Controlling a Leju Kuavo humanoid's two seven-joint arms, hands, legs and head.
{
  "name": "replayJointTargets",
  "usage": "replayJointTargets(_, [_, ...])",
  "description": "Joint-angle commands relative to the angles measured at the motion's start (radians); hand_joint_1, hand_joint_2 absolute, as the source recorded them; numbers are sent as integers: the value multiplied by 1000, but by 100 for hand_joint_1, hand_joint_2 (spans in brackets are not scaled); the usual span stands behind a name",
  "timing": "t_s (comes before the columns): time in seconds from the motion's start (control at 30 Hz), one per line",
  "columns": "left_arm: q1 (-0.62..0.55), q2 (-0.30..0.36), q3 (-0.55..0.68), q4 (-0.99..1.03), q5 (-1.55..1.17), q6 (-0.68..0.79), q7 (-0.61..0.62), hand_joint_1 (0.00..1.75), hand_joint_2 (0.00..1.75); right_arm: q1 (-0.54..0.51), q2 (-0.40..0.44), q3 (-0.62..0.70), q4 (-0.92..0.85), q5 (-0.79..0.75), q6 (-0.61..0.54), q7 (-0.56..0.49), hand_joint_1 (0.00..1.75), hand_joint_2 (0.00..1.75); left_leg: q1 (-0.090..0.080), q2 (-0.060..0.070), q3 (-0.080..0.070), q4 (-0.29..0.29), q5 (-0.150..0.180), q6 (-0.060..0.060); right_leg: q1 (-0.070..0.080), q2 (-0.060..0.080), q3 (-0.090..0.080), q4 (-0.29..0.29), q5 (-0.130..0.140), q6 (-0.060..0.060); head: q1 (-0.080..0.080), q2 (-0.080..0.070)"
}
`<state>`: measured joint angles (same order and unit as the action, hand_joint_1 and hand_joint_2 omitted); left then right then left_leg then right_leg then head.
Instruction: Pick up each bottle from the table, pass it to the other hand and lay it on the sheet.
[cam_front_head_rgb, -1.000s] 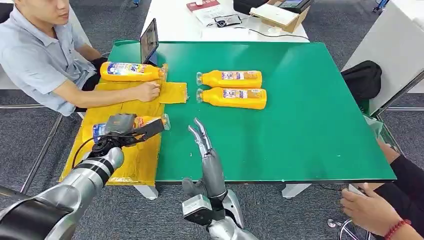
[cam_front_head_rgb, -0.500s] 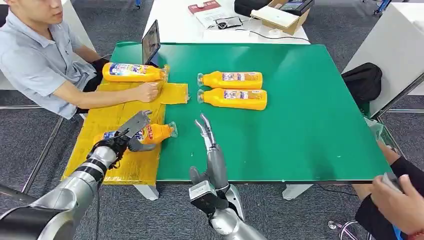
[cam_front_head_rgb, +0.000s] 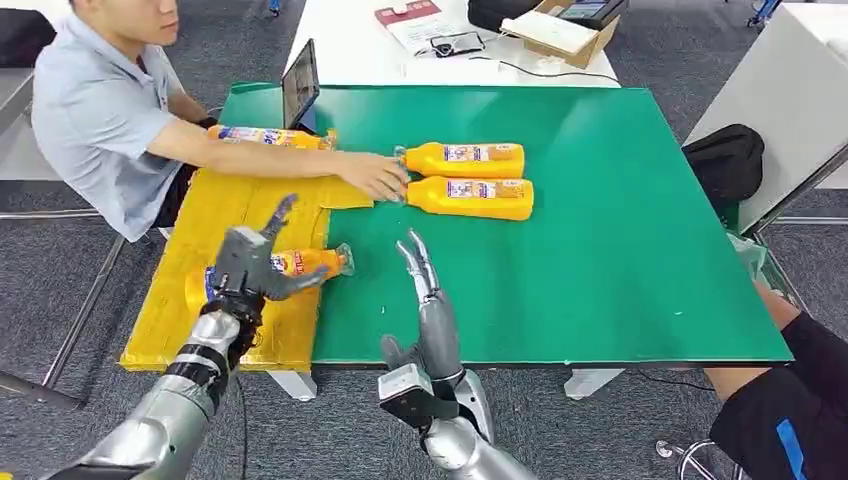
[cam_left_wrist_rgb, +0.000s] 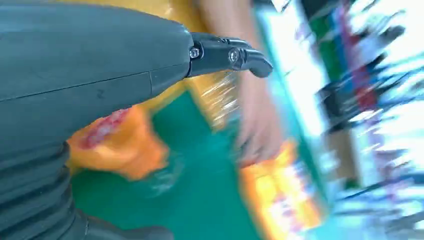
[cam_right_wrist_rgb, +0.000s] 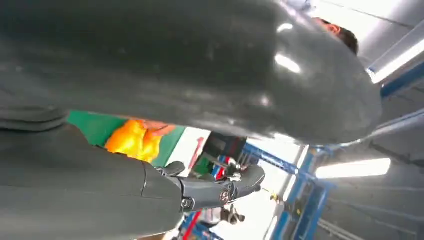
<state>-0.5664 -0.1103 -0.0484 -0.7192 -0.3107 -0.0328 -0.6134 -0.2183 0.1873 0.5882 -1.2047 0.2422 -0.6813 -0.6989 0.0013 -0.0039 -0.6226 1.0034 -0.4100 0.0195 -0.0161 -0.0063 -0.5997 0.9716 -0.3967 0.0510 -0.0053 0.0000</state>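
A small label (cam_front_head_rgb: 472, 189) is facing up in the middle of the table, so the orange bottle there (cam_front_head_rgb: 512, 202) will bring up a hidden larger blue label when the robot passes and lays it.
An orange bottle (cam_front_head_rgb: 305, 262) lies on the near right edge of the yellow sheet (cam_front_head_rgb: 215, 225), its cap poking over the green table (cam_front_head_rgb: 620, 250). My left hand (cam_front_head_rgb: 255, 265) hovers over the bottle's base end with fingers spread, holding nothing. In the blurred left wrist view the same bottle (cam_left_wrist_rgb: 117, 142) lies just past my left hand (cam_left_wrist_rgb: 150, 65). My right hand (cam_front_head_rgb: 428, 295) stands open near the table's front edge, fingers straight. Two more orange bottles (cam_front_head_rgb: 465, 158) (cam_front_head_rgb: 472, 197) lie side by side mid-table. Another bottle (cam_front_head_rgb: 270, 136) rests at the sheet's far end.
A seated person at the far left stretches a hand (cam_front_head_rgb: 375, 178) across the sheet to the caps of the two table bottles. A tablet (cam_front_head_rgb: 298, 85) stands at the table's back left. A black bag (cam_front_head_rgb: 725, 160) sits off the right edge. Another person sits at the near right.
My left hand has let go of the bottle on the sheet and spread its fingers. The person's hand moved from the sheet to the two table bottles. My right hand barely moved.
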Motion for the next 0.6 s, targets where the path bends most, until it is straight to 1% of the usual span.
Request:
replayJointTargets(0.03, [173, -108, 78, -514, 470, -157, 19, 0, 175, -16, -64, -42, 11, 108, 47, 10, 0, 175, 1, 0, 1, 1, -2, 0, 1, 0, 1, 0, -1, -1, 0, 0])
replayJointTargets(0.07, [227, -118, 69, -609, 557, -165, 39, 0, 175, -7, -75, -87, -4, 146, 87, 21, 0, 175, 1, 1, 0, 0, -1, 0, 1, 0, 0, -1, 0, -1, 0, 0])
replayJointTargets(0.1, [267, -131, 70, -666, 612, -168, 65, 0, 175, 1, -84, -119, -21, 161, 94, 23, 0, 175, 1, 1, 2, 1, -3, 0, 1, 1, 2, -1, -2, -1, 0, 0])
replayJointTargets(0.13, [308, -136, 56, -713, 634, -141, 86, 0, 175, 19, -86, -166, -47, 168, 105, 24, 0, 175, 0, 1, 1, 0, -1, 0, 0, 1, 0, -1, -1, -1, 0, 0])
replayJointTargets(0.17, [350, -143, 46, -748, 627, -81, 77, 0, 175, 33, -103, -204, -60, 237, 99, 55, 0, 175, 0, 1, 0, -1, -1, 0, 0, 1, 0, -1, -1, -1, 0, 0])
replayJointTargets(0.2, [375, -143, 36, -764, 624, -66, 64, 0, 175, 43, -116, -221, -68, 259, 99, 60, 0, 175, 0, 1, 3, 0, -3, 0, 0, 1, 3, -1, -2, -1, -1, 0])
replayJointTargets(0.23, [402, -152, 42, -786, 597, -1, 20, 0, 175, 46, -137, -240, -46, 346, 87, 111, 0, 175, 0, 0, 2, -1, -2, 0, 0, 0, 2, -1, -1, -1, 0, 0])
replayJointTargets(0.27, [437, -148, 31, -818, 588, 22, 4, 0, 175, 46, -158, -267, -14, 385, 96, 147, 0, 175, 0, 0, 1, -1, -2, 0, 0, 0, 1, -2, -1, 0, 0, 0])
replayJointTargets(0.3, [446, -144, 26, -827, 590, 25, 2, 0, 175, 46, -160, -281, -1, 380, 101, 127, 0, 175, 0, -1, 4, -1, -3, 0, 0, -1, 5, -3, -2, -1, 0, 0])
replayJointTargets(0.37, [446, -140, 26, -829, 592, 27, 1, 0, 175, 44, -157, -287, 12, 375, 101, 112, 0, 175, 0, 1, 1, -1, -2, 0, 0, 1, 1, -2, -1, 0, 0, 0])
replayJointTargets(0.4, [441, -139, 26, -824, 593, 28, 2, 0, 175, 42, -151, -288, 16, 377, 102, 110, 0, 175, 0, 1, 4, -1, -4, 0, 1, 1, 4, -2, -2, -1, 0, 0])
replayJointTargets(0.43, [438, -138, 27, -823, 595, 30, 1, 0, 175, 39, -149, -289, 27, 405, 100, 130, 0, 175, 0, 0, 0, 0, -3, 0, 0, 0, 0, -2, -1, -1, 0, 0])
replayJointTargets(0.47, [462, -140, 30, -848, 594, 41, -8, 0, 175, 34, -148, -325, 50, 412, 117, 207, 0, 175, 0, -1, -1, 0, -3, 0, 0, -1, 0, -2, -1, -1, 0, 0])
replayJointTargets(0.5, [490, -139, 22, -878, 551, 73, -38, 0, 175, 28, -149, -362, 65, 372, 138, 217, 0, 175, 0, 0, 2, 0, -4, 0, 1, 0, 2, -1, -2, -2, 0, 0])
replayJointTargets(0.53, [520, -136, 11, -909, 525, 90, -55, 0, 175, 9, -163, -383, 112, 417, 123, 249, 0, 175, 0, 1, 0, -1, -3, 0, 0, 1, 0, -2, -1, -1, 0, 0])
replayJointTargets(0.57, [549, -125, -13, -928, 405, 180, -68, 0, 175, -15, -170, -410, 177, 468, 106, 273, 0, 175, 0, 2, 3, -1, -4, 0, 1, 2, 3, -3, -2, -2, 0, 0])
replayJointTargets(0.6, [563, -121, -34, -929, 363, 218, -72, 0, 175, -31, -171, -431, 219, 465, 117, 276, 0, 175, 0, 2, 2, -1, -4, 0, 0, 2, 2, -3, -1, -1, 0, 0])
